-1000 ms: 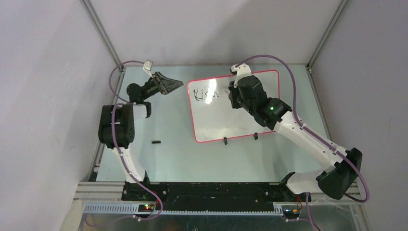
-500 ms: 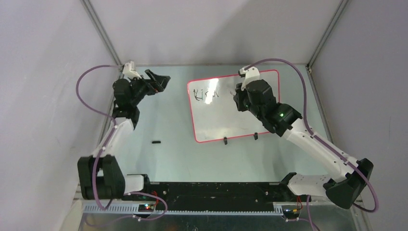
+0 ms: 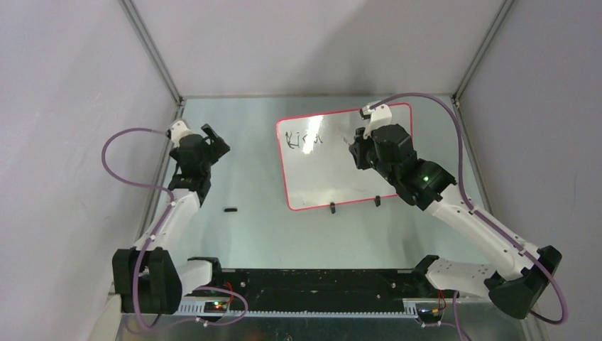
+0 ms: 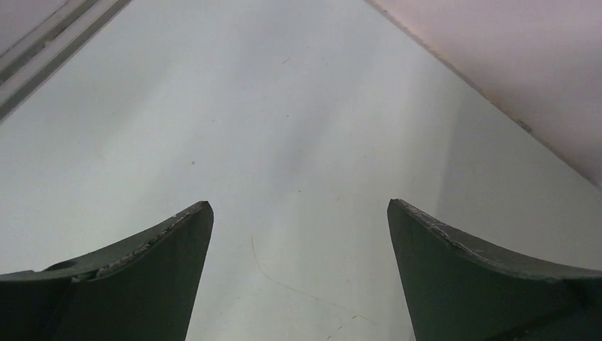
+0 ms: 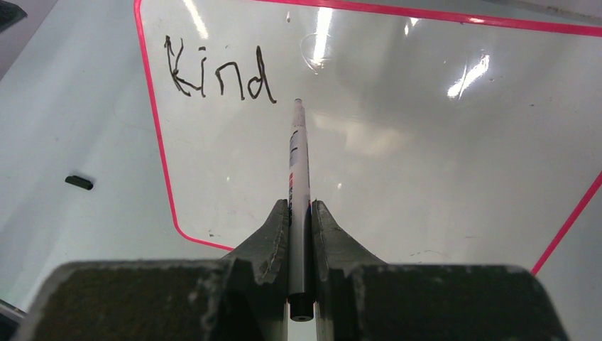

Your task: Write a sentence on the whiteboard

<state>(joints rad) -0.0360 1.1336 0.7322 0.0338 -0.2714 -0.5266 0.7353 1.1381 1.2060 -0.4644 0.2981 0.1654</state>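
Note:
My left gripper hangs clear of the whiteboard's rim [image 3: 277, 135], so my left gripper should steady the whiteboard's rim before my right gripper brings the marker down beside the "d".
The whiteboard [image 3: 326, 181], glossy white with a pink rim, lies on the table right of centre; the right wrist view shows it [image 5: 426, 177] filling the picture. The sentence [image 5: 220, 74] reads "Kind" in black at the board's upper left corner, and the top view shows it [image 3: 302, 139] small. My right gripper [image 5: 299, 204] is shut on a white marker [image 5: 298, 156], whose tip points at the board just right of the "d". My right gripper [image 3: 360, 147] hangs over the board's upper middle. My left gripper [image 3: 213, 142] is open and holds nothing, over bare table left of the board; its fingers [image 4: 163, 263] stand wide apart.
A small black cap [image 3: 229, 210] lies on the table left of the board's lower corner, also in the right wrist view [image 5: 79, 182]. Two black clip feet [image 3: 332, 208] sit at the board's near edge. Grey walls and metal posts [image 3: 152, 53] enclose the table.
My left arm has swung left and back, away from the board, with its jaws open. My right gripper has shifted a little right along the board with the marker.

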